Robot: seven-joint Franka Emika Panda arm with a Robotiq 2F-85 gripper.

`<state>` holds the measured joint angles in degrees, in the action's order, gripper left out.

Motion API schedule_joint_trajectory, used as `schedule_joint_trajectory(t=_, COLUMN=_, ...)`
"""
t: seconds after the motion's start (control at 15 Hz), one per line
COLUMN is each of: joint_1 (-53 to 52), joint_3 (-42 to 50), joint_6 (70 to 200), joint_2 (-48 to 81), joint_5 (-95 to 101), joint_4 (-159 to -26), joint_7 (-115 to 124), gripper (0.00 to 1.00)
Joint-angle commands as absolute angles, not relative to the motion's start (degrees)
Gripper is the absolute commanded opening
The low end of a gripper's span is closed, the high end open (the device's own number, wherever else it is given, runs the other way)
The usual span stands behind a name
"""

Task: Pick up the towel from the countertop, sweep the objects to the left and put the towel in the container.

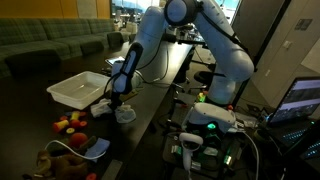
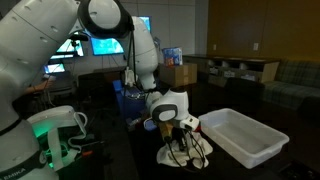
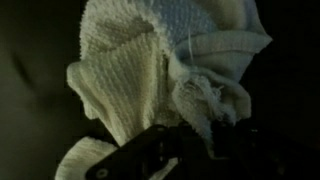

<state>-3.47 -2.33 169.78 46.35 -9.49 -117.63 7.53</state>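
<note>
The towel (image 1: 124,114) is next to the container and stops short of the red and yellow objects (image 1: 70,127). I should sweep it back toward those objects with my gripper before I put it in the container.
A white knitted towel (image 3: 140,70) fills most of the wrist view, bunched up, with a fold running down between my dark fingers. My gripper (image 3: 200,140) is shut on that fold. In both exterior views the gripper (image 1: 117,101) (image 2: 183,128) points down at the dark countertop, with the towel (image 1: 123,114) (image 2: 186,153) crumpled right under it and its lower part resting on the surface. The white rectangular container (image 1: 78,90) (image 2: 240,137) stands close beside the towel. Small red and yellow objects (image 1: 69,125) lie near the counter's front.
A blue and white object (image 1: 95,148) and a brown item (image 1: 60,162) lie at the counter's near end. The robot base with a green light (image 1: 210,118) and cables stands beside the counter. Monitors (image 2: 105,45) and boxes are behind.
</note>
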Motion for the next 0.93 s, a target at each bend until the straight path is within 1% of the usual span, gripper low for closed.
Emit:
schedule_joint_trajectory(t=0.0, joint_1=-3.3, joint_3=5.1, joint_6=168.9, joint_2=50.8, joint_5=-8.3, joint_4=-115.8, joint_7=9.7, gripper=0.06)
schedule_joint_trajectory(t=0.27, joint_1=-2.6, joint_3=9.3, joint_6=167.1, joint_2=52.1, joint_5=-8.5, joint_4=-112.9, joint_7=12.1, gripper=0.06)
schedule_joint_trajectory(t=0.4, joint_1=-2.5, joint_3=9.7, joint_6=166.6, joint_2=52.9, joint_5=-8.5, joint_4=-111.6, joint_7=12.8, gripper=0.06)
schedule_joint_trajectory(t=0.87, joint_1=-3.6, joint_3=5.6, joint_6=167.1, joint_2=54.1, joint_5=-10.4, joint_4=-107.4, joint_7=15.7, gripper=0.06)
